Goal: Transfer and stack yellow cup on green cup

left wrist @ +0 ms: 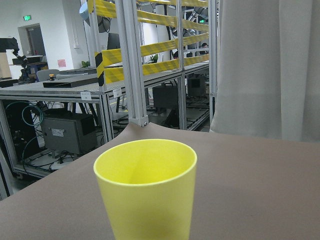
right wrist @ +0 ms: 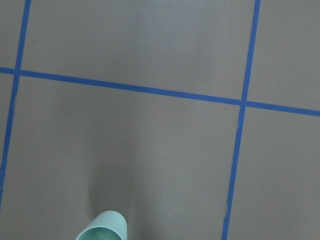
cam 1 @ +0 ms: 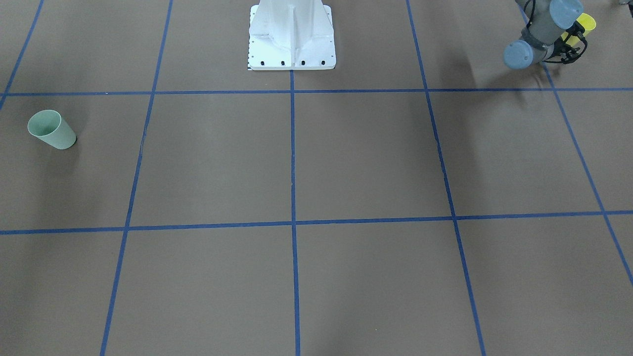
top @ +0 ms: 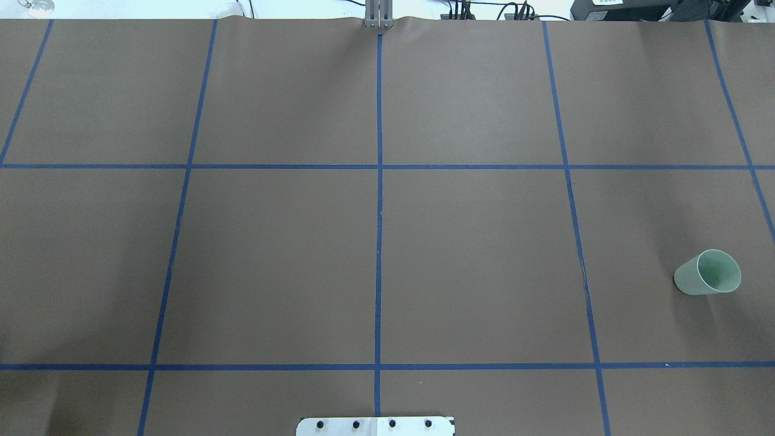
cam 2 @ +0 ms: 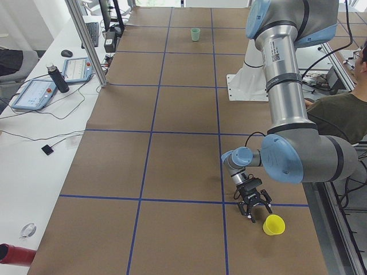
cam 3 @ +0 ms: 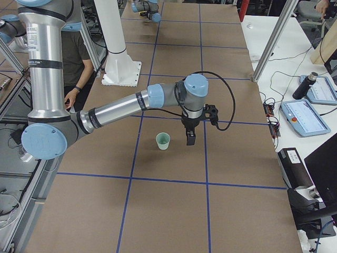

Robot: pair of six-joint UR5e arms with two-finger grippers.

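I see the yellow cup's plain [cam 1: 586, 23] inside [left wrist: 145, 164] go deep below the cup's open rim, so I should expect the yellow cup to be empty when I pick it up.
The yellow cup [left wrist: 146, 187] stands upright near the table's edge on my left side; it also shows in the front-facing view [cam 1: 587, 22] and in the exterior left view [cam 2: 273, 224]. My left gripper [cam 1: 573, 40] lies low over the table, open, its fingers spread just short of the cup [cam 2: 256, 211]. The green cup [top: 708, 274] stands upright far off on my right side [cam 1: 52, 129]. My right gripper [cam 3: 189, 138] hangs pointing down just beside the green cup [cam 3: 163, 140]; it is open. The right wrist view catches only the cup's side and part of its rim [right wrist: 102, 229].
The white robot base [cam 1: 292, 42] stands at the table's near middle edge. Blue tape lines divide the brown table. A side desk with tablets and a bottle [cam 2: 57, 77] runs along the table's long side, opposite the robot base. A seated person [cam 2: 338, 109] is beside the robot.
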